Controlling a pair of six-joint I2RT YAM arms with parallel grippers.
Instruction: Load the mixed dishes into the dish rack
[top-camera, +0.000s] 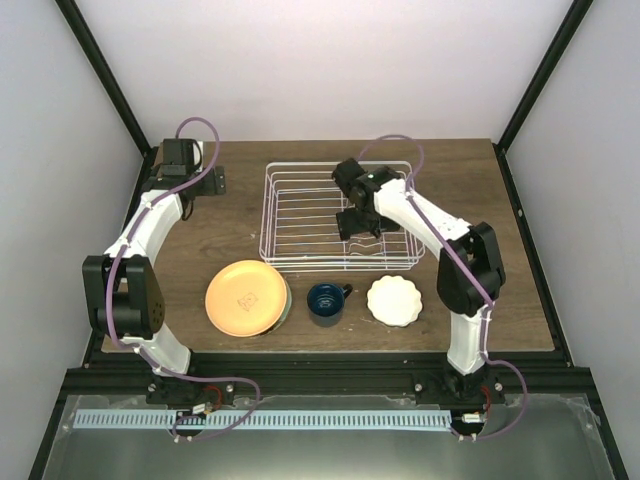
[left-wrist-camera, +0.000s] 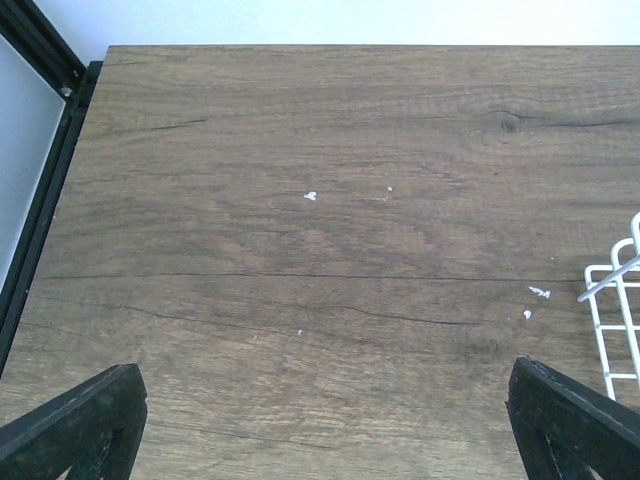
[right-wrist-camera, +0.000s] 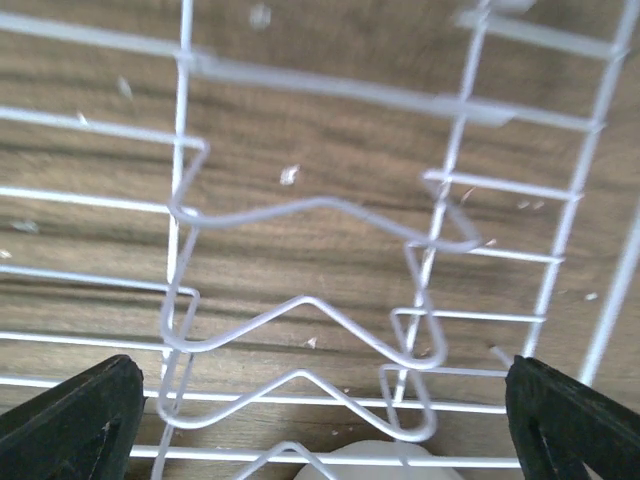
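The dark blue mug's handle (top-camera: 347, 290) points toward the white scalloped dish, so my left gripper should keep going to the free rim (top-camera: 311, 298) beside the plates and close there.
The white wire dish rack (top-camera: 300, 215) stands at the table's back middle. In front of it the orange-yellow plate (top-camera: 245, 297) lies on the mint-green plate, of which only a thin rim (top-camera: 288, 303) shows. The dark blue mug (top-camera: 326, 302) and the white scalloped dish (top-camera: 394, 300) stand to its right. My right gripper (top-camera: 358, 224) hangs open and empty over the rack's tines (right-wrist-camera: 300, 320); the dish's edge (right-wrist-camera: 375, 464) shows below. My left gripper (top-camera: 208, 182) is open and empty over bare table at the back left, the rack's corner (left-wrist-camera: 612, 320) to its right.
The wooden table (top-camera: 470, 200) is walled by black frame posts and white panels. The table's left edge and black rail (left-wrist-camera: 40, 200) show in the left wrist view. Small white flecks lie on the wood.
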